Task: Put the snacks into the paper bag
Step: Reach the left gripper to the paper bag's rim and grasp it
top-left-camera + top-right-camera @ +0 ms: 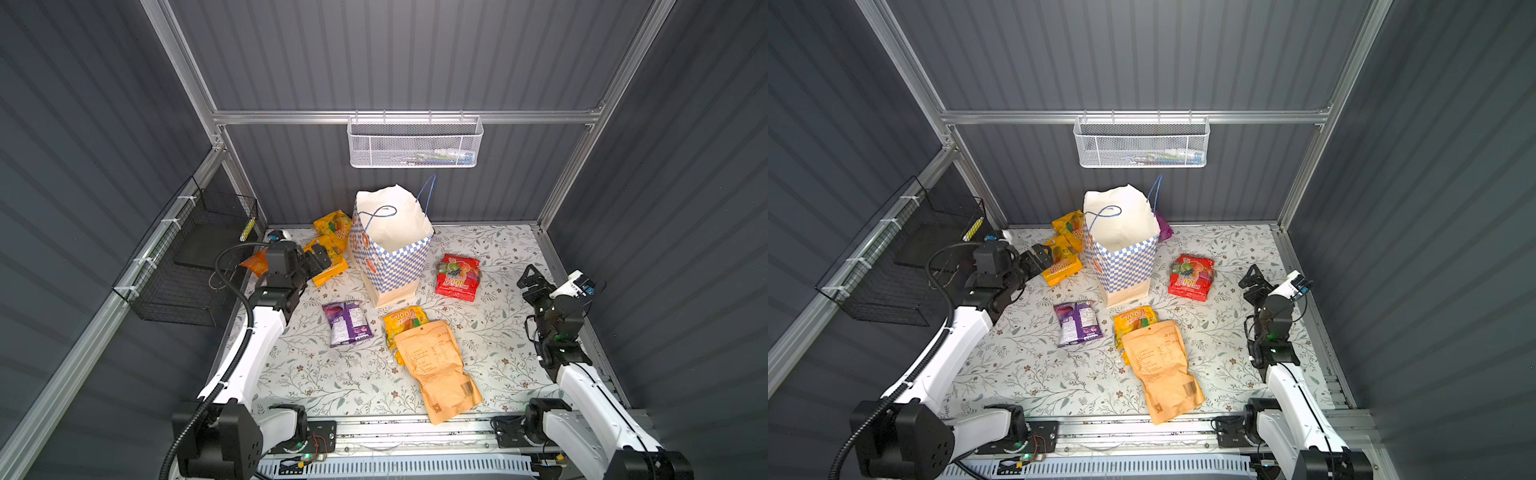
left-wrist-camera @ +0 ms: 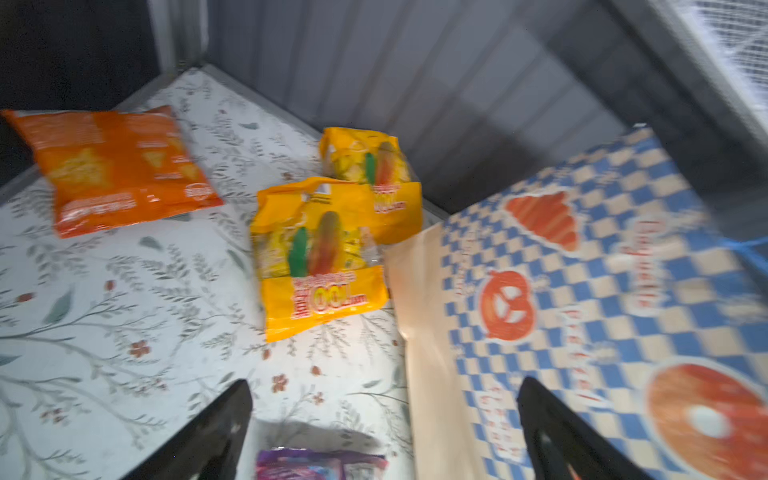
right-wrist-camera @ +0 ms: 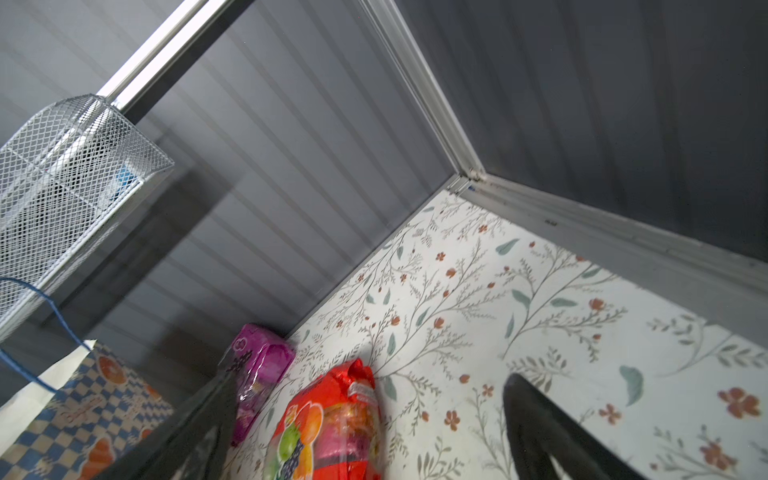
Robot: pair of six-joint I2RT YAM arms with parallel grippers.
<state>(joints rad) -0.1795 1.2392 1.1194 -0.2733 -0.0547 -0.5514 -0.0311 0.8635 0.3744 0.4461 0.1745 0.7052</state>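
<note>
The paper bag stands crooked (image 1: 392, 268) and both grippers are away from it, so my left gripper should hold its rim (image 1: 357, 214) and straighten the bag while my right gripper takes the red packet.
The blue-and-white checkered paper bag (image 1: 390, 257) (image 2: 582, 291) stands upright and open at the back middle of the floral table. Two yellow packets (image 1: 332, 226) (image 1: 330, 270) and a small orange one (image 1: 254, 264) (image 2: 116, 166) lie left of it. A red packet (image 1: 458, 277) (image 3: 332, 424) lies to its right. In front lie a purple packet (image 1: 347, 323), a third yellow one (image 1: 405, 324) and a tan pouch (image 1: 440, 370) overlapping it. My left gripper (image 1: 319, 255) (image 2: 386, 386) hovers open and empty over the nearer yellow packet. My right gripper (image 1: 531, 277) (image 3: 370, 380) hangs open and empty, right of the red packet.
A magenta packet (image 1: 1165, 228) (image 3: 259, 365) lies behind the bag against the back wall. A white mesh basket (image 1: 415, 143) hangs on the back rail and a black wire basket (image 1: 187, 266) on the left wall. Grey walls enclose the table (image 1: 332, 386) on three sides.
</note>
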